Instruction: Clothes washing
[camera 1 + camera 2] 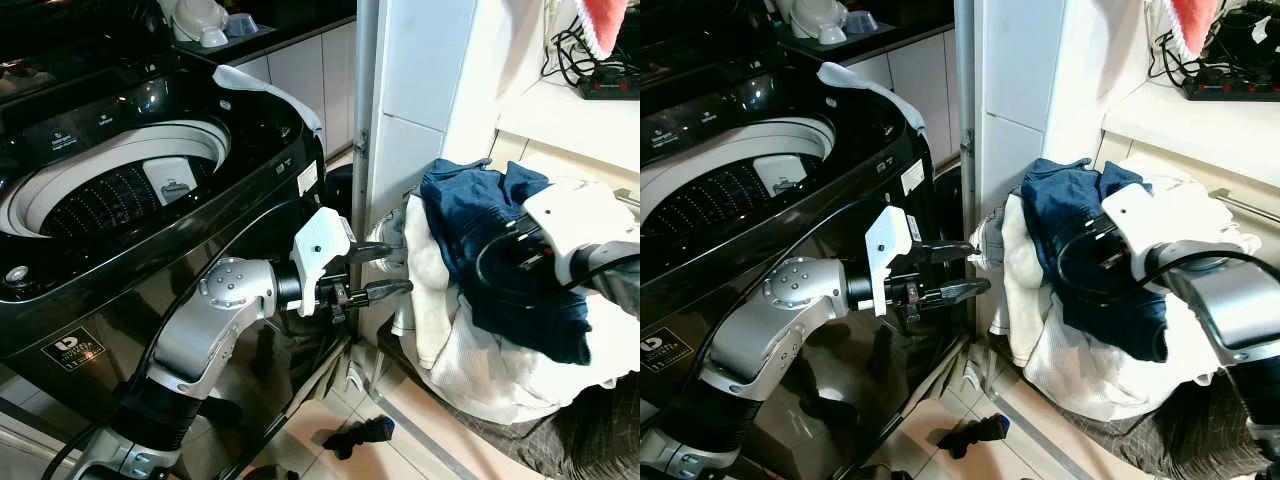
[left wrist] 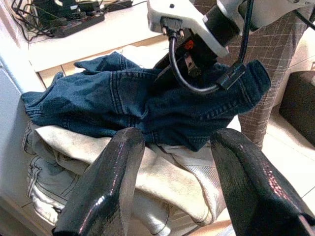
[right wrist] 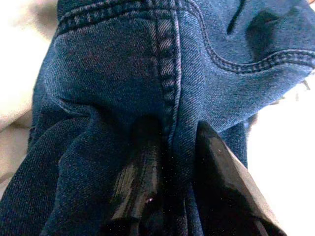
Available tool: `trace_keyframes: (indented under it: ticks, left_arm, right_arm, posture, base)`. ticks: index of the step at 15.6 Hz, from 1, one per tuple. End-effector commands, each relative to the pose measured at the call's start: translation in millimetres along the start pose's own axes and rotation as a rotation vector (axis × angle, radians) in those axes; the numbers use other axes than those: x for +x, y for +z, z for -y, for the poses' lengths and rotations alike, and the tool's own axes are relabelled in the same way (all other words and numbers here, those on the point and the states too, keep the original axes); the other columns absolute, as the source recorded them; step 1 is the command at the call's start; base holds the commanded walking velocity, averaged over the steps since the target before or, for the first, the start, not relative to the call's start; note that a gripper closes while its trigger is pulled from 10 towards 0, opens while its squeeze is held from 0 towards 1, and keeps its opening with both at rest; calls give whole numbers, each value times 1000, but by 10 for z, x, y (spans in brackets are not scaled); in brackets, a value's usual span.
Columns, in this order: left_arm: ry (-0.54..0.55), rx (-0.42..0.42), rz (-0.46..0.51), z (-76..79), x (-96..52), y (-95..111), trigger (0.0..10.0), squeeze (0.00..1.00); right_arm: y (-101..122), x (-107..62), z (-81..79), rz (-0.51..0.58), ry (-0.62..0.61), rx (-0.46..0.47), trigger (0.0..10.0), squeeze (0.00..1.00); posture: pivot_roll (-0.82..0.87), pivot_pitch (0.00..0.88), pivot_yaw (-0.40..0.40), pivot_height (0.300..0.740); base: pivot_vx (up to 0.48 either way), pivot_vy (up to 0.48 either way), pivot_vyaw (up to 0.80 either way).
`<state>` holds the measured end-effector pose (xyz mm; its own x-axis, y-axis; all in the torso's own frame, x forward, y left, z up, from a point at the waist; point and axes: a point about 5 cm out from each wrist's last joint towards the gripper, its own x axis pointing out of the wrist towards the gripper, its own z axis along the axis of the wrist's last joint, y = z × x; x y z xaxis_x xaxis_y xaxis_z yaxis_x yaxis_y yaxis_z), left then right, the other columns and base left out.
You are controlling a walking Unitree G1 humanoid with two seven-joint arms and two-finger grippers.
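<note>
My gripper will carry the jeans [image 1: 488,225] away alone, and they will hang limp, because the blue jeans' edge lies loose over the white garments [image 1: 530,342].
A black top-loading washing machine [image 1: 250,130] stands on my left with its lid up and its drum [image 1: 110,200] showing. To its right a heap of laundry rests on a dark checked surface. Blue jeans [image 1: 480,215] lie on top of white garments [image 1: 470,360], with a pale grey piece [image 1: 388,240] at the left edge. My right gripper [image 3: 174,162] is shut on a fold of the blue jeans [image 3: 147,64], its fingers sunk in the denim. My left gripper [image 1: 397,268] hangs open beside the heap's left edge, with nothing between its fingers [image 2: 108,187].
A white pillar [image 1: 420,90] rises between the washer and the heap. A black sock [image 1: 360,435] lies on the tiled floor below. A white cloth [image 1: 270,95] drapes the washer's back corner. A shelf with a power strip [image 1: 605,85] is at the upper right.
</note>
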<state>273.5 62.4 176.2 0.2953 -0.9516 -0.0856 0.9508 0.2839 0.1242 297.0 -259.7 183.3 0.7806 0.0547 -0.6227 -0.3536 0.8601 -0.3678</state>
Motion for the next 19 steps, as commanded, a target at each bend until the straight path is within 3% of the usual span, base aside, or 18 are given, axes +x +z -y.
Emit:
trace_keyframes:
  ticks: [1,4,6,7,8,9,10,11,13,16,18,19]
  left_arm:
    - [30,26,-6,-59,-15,39,10000,0]
    - [130,48,10,-186,-34,93,10000,0]
    - [234,66,73,-332,-35,240,10000,0]
    - [293,89,146,-426,-27,398,10000,0]
    - [310,89,192,-462,-21,490,10000,8]
    - [325,91,229,-491,-15,569,10000,1000]
    - [315,92,272,-499,2,658,10000,1000]
    - [303,112,328,-499,43,793,10000,1000]
    - [298,128,402,-495,107,945,10000,1000]
    - [260,108,414,-449,228,966,10000,1000]
    - [267,108,404,-447,267,937,10000,1000]
    - [311,94,404,-473,297,908,10000,1000]
  right_arm:
    - [55,-96,118,23,-37,19,0,0]
    - [207,-223,251,124,-74,105,0,0]
    - [459,-375,367,296,-78,232,0,0]
    - [689,-503,408,461,-28,333,0,0]
    - [807,-568,410,548,19,394,0,0]
    - [891,-614,401,609,63,431,0,0]
    - [982,-659,366,676,137,469,0,0]
    - [1123,-725,269,780,291,534,0,0]
    - [1273,-773,120,881,473,606,0,0]
    - [1430,-773,-57,948,645,739,0,0]
    - [1474,-798,-139,952,695,758,0,0]
    - [1500,-821,-254,947,763,759,0,0]
  posture:
    - [-101,0,92,740]
    - [-101,0,92,740]
    - [-102,0,90,740]
    - [-103,0,89,740]
    - [-104,0,88,740]
    - [-104,0,86,740]
    - [-102,0,81,740]
    - [-99,0,76,740]
    - [-94,0,70,740]
    - [-90,0,66,740]
    - [-90,0,64,740]
    - [-90,0,63,740]
  base:
    - [0,0,0]
    - [0,0,0]
    - [0,0,0]
    - [0,0,0]
    - [0,0,0]
    - [0,0,0]
    - [0,0,0]
    - [0,0,0]
    - [0,0,0]
    - [0,0,0]
    - [0,0,0]
    - [0,0,0]
